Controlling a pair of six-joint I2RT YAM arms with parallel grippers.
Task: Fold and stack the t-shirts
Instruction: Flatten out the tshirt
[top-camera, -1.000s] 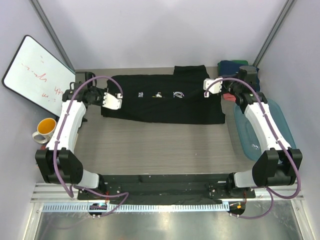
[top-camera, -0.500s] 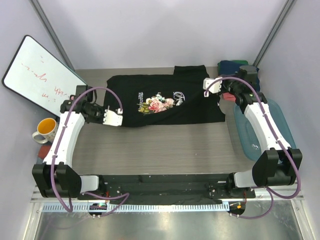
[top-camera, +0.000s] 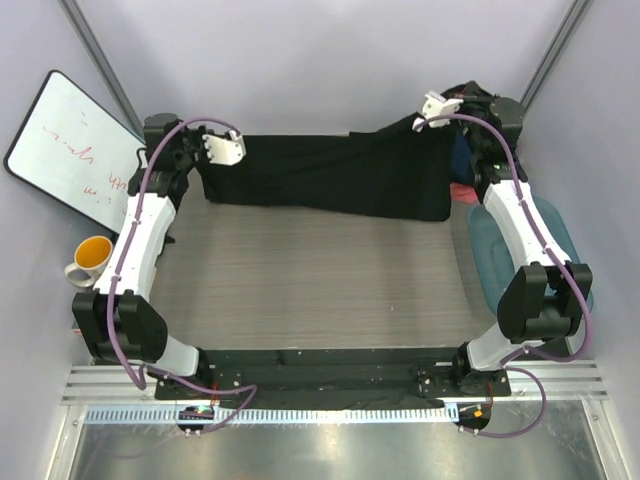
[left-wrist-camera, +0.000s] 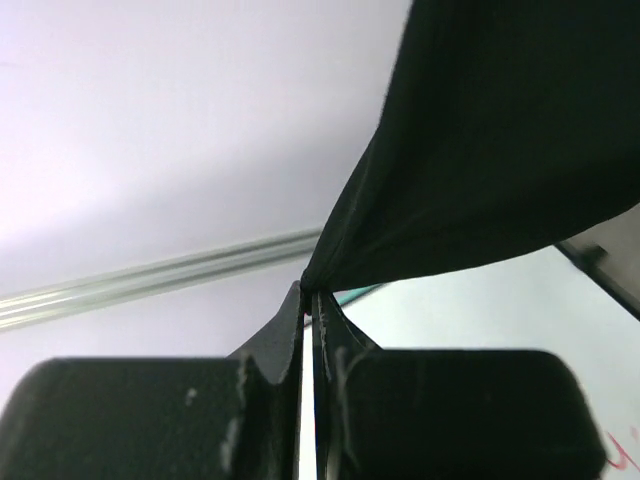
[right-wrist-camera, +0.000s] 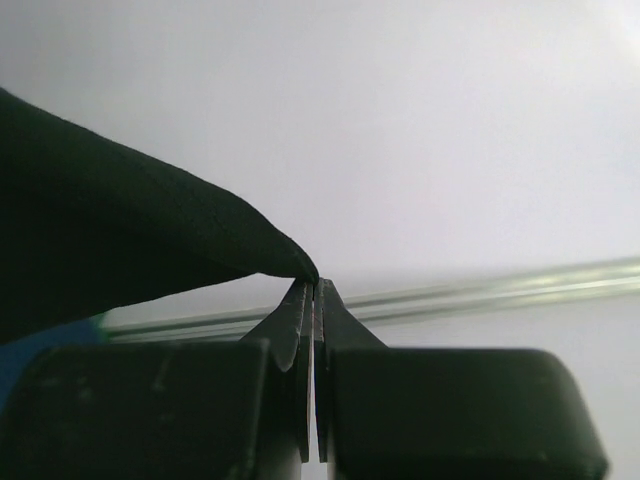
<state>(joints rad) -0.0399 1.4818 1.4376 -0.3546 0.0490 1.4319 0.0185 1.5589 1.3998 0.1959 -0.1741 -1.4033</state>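
Note:
The robot's left gripper has the black t-shirt's corner (left-wrist-camera: 330, 262) near the back wall, so both grippers need to rise high first and then pull the t-shirt back toward the robot's base over the open tabletop (top-camera: 315, 280).
The black t-shirt (top-camera: 330, 180) hangs stretched between my two raised grippers at the back of the table, its lower edge on or near the tabletop. My left gripper (top-camera: 226, 150) is shut on its left corner, where the fingertips (left-wrist-camera: 305, 300) pinch a bunched point of black cloth (left-wrist-camera: 500, 150). High at the back right, my right gripper (top-camera: 432, 108) is shut on the other corner; black cloth (right-wrist-camera: 100, 220) tapers into the closed tips (right-wrist-camera: 315, 283). Navy and red cloth (top-camera: 460, 172) shows partly behind the right arm.
A translucent blue tub (top-camera: 535, 250) lies along the right edge of the table. A whiteboard (top-camera: 70, 150) leans at the back left, with a white-and-orange mug (top-camera: 90, 258) below it. The enclosure walls stand close behind both grippers.
Both arms have lifted the black shirt off the table. It lay flat with its print showing; now it hangs between the raised grippers.

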